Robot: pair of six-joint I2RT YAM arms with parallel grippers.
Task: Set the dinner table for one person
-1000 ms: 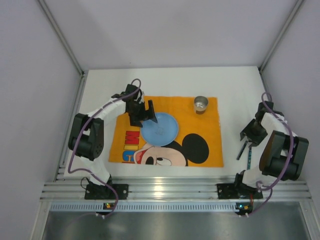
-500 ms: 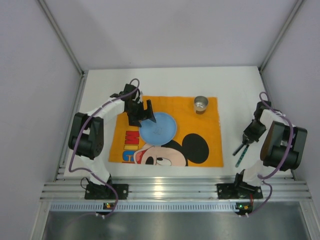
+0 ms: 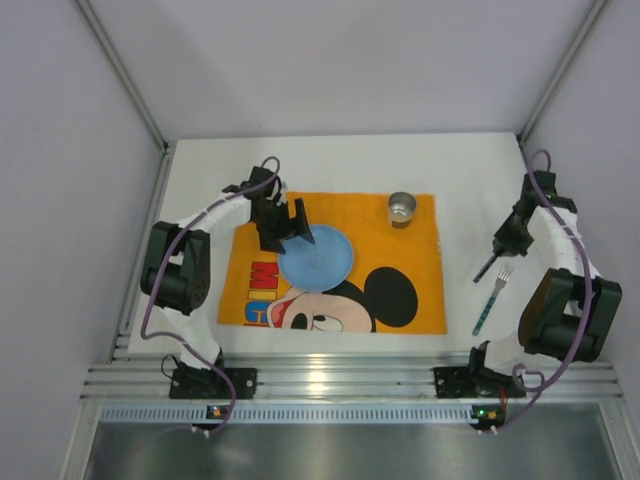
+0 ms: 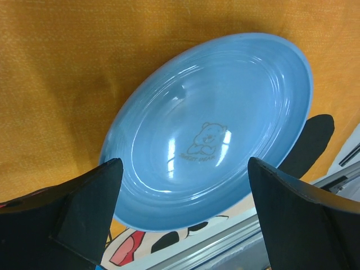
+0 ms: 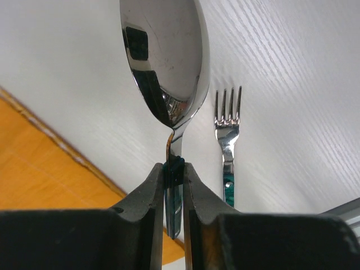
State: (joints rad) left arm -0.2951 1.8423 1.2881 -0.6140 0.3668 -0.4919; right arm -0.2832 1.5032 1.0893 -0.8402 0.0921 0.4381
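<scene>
The spoon's green handle (image 3: 486,267) reaches out past my right gripper. My open left gripper should keep moving across until it closes on the handle's end (image 3: 478,279).
A blue plate (image 3: 318,258) lies on the orange mouse placemat (image 3: 420,290), which lies on the white dinner table (image 3: 200,190). My left gripper (image 3: 290,228) is open at the plate's far left rim. In the left wrist view its fingers (image 4: 84,208) stand wide apart on either side of the plate (image 4: 214,129). My right gripper (image 5: 174,169) is shut on the green handle of a spoon (image 5: 166,56) and holds it above the table. A green-handled fork (image 5: 228,140) lies on the table beside it and also shows in the top view (image 3: 492,298).
A small metal cup (image 3: 402,209) stands on the placemat's far right corner. The placemat's edge (image 5: 45,169) shows at the left of the right wrist view. Grey walls enclose the table. An aluminium rail (image 3: 330,380) runs along the near edge.
My right gripper has risen and moved toward the far side with the spoon, leaving the fork alone on the table. The left arm has stayed almost still by the plate.
</scene>
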